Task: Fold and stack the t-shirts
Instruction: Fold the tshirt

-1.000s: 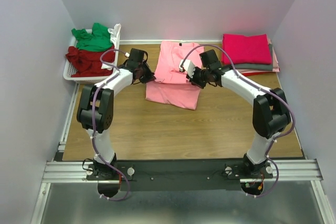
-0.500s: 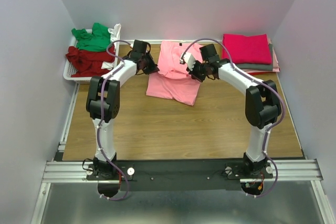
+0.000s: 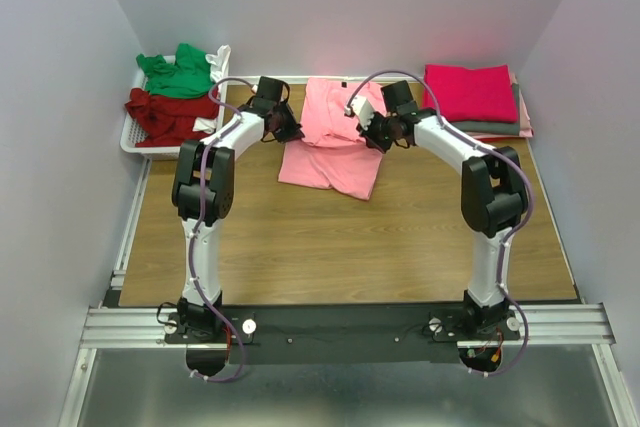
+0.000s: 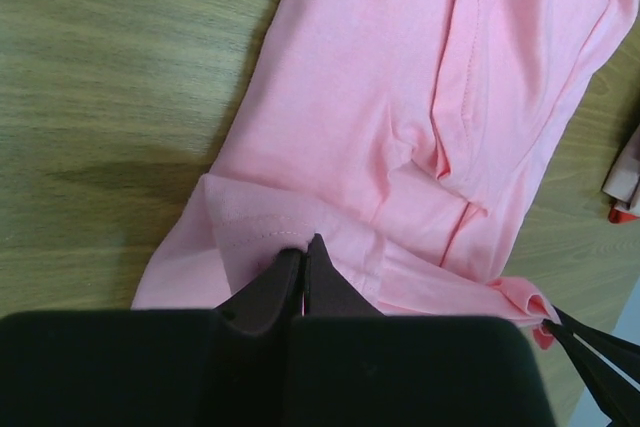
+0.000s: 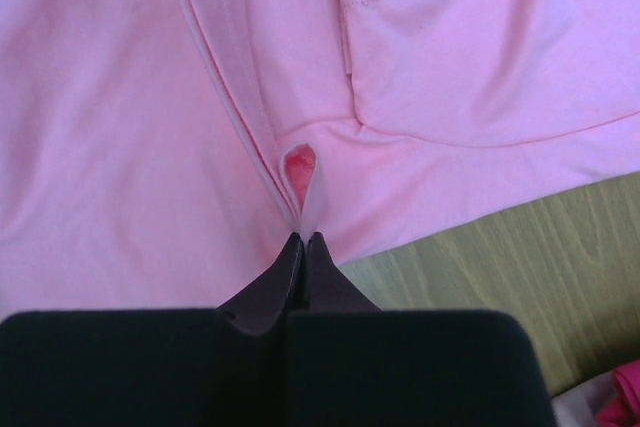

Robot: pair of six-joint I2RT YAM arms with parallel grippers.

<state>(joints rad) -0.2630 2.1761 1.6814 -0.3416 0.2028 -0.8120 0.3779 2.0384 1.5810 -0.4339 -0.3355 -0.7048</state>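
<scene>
The pinched fold [image 5: 300, 175] lines up with the light pink t-shirt's side edge [image 5: 420, 231]. My right gripper should keep moving toward the neck label and let go along that side edge.
The light pink t-shirt [image 3: 335, 137] lies partly folded on the table's far middle, its dark neck label [image 3: 343, 82] at the back edge. My left gripper [image 3: 289, 133] is shut on the shirt's left hem [image 4: 260, 232]. My right gripper [image 3: 371, 137] is shut on a pinched fold at the shirt's right edge [image 5: 305, 192]. A folded magenta t-shirt [image 3: 468, 92] lies on a folded grey one [image 3: 490, 128] at the back right. A green t-shirt [image 3: 178, 72] and a dark red t-shirt [image 3: 165, 115] lie crumpled in the basket.
The white slotted plastic basket [image 3: 138, 143] stands at the back left by the wall. The wooden table [image 3: 340, 247] stretches toward the arm bases. A metal rail [image 3: 340, 325] runs along the near edge. Walls close the left, back and right sides.
Both grippers have moved toward the back of the table with the pink shirt's lower edge, carrying it up over the shirt. The shirt now covers less of the table.
</scene>
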